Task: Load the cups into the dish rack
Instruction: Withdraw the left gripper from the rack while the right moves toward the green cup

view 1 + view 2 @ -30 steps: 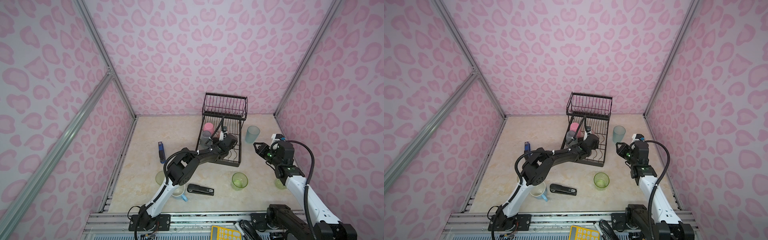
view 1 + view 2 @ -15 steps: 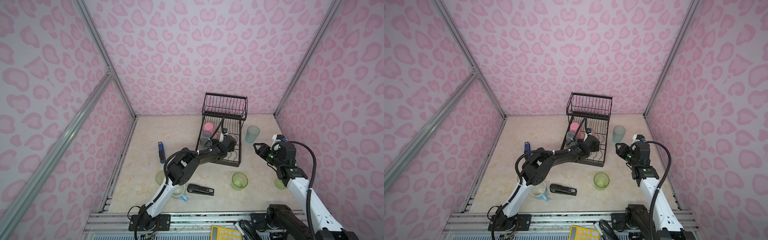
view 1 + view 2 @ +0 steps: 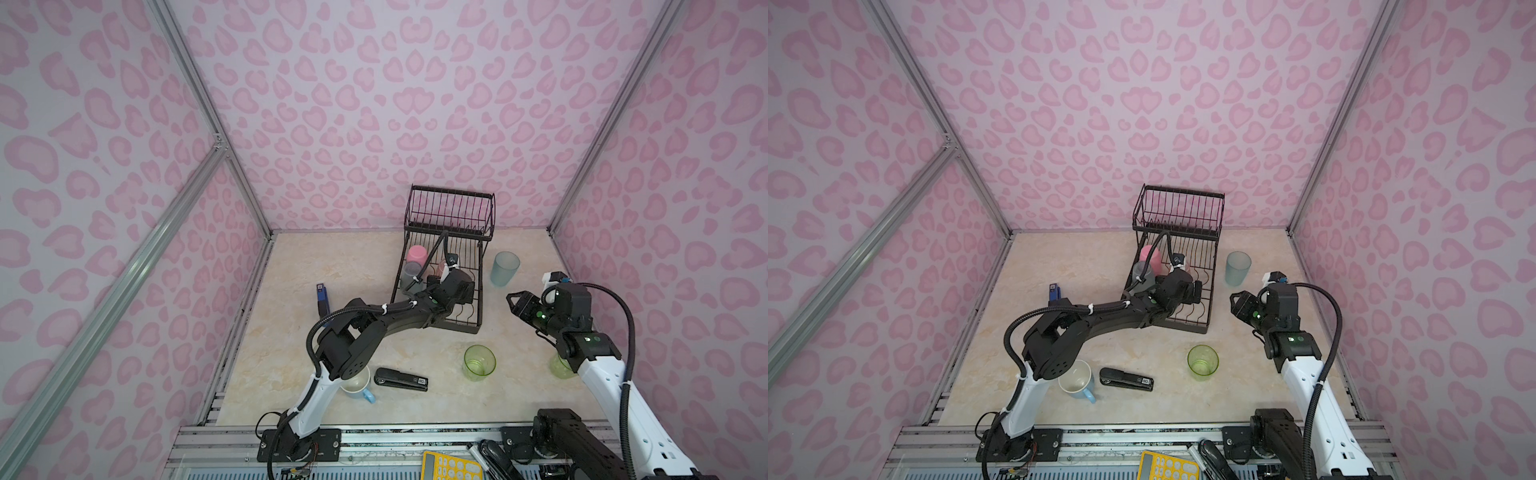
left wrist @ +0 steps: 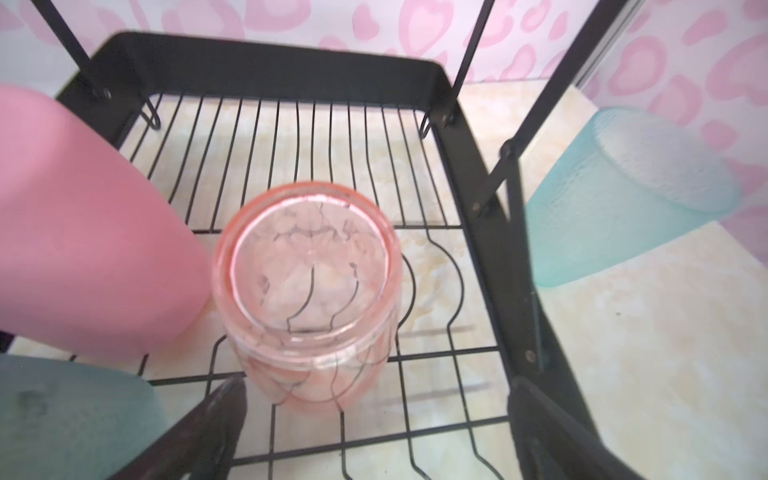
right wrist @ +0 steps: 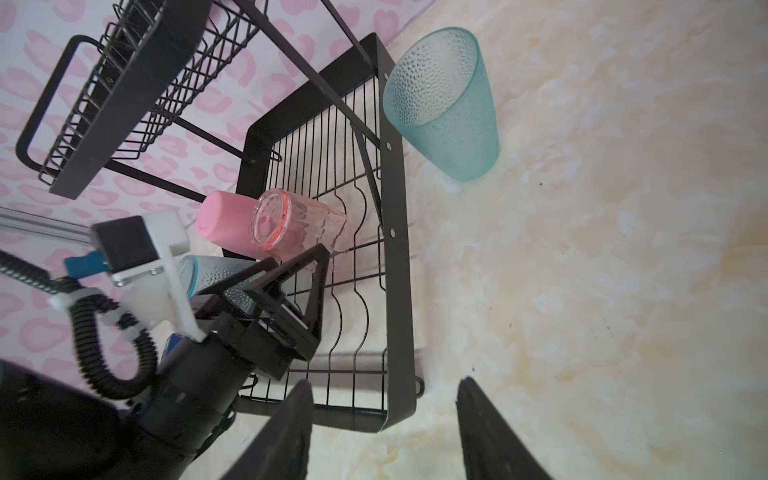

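The clear green cup is standing with its opening up, unlike the cups in the rack. Next, my right gripper grabs the green cup's rim and hands the cup's base to my left gripper.
The black wire dish rack stands at the back of the table. In its lower tray are a pink tumbler, a frosted blue-grey tumbler and a pinkish ribbed cup. My left gripper is open over the tray, and the ribbed cup stands free just ahead of its fingertips. My right gripper hangs open and empty to the right of the rack.
On the table are a frosted blue-green tumbler right of the rack, a clear green cup, a light-blue mug under the left arm and a pale green cup under the right arm. A black stapler and a blue stapler lie nearby.
The left gripper has edged slightly to the right over the rack's tray. The right arm has hardly moved.
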Motion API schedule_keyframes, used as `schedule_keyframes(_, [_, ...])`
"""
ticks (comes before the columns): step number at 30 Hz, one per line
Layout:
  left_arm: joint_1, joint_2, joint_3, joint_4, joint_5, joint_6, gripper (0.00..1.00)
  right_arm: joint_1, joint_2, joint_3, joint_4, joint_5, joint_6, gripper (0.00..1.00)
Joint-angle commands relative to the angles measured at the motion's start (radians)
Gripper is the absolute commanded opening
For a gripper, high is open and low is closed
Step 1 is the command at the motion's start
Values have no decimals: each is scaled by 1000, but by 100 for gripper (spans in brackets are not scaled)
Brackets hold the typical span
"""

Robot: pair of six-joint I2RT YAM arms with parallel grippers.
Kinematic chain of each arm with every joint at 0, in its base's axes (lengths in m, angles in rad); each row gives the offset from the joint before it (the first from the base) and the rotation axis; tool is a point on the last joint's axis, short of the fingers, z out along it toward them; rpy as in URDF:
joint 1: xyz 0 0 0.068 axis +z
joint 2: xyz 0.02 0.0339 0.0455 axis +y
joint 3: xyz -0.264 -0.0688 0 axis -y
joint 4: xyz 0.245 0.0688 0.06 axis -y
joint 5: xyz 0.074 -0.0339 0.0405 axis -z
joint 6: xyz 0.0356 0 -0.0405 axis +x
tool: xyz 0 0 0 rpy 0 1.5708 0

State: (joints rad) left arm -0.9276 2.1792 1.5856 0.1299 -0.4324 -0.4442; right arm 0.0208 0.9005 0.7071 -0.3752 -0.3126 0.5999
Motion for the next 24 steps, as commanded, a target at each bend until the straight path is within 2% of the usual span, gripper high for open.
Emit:
schedule_keyframes(1, [-6,-85,-21,48,16,14,100,34,-1,22,-106,67,-36,55])
schedule_keyframes(10, [-37,-207,-119,47,25,48,99,196,-3,56,-238,204,-27,53])
schedule_keyframes(18, [-51,-419,-323,53,-22,34,99,358,-17,51,-323,314,4,52])
schedule_keyframes(24, [-51,-580,-423,3,-82,47,99,513,0,62,-376,403,31,50])
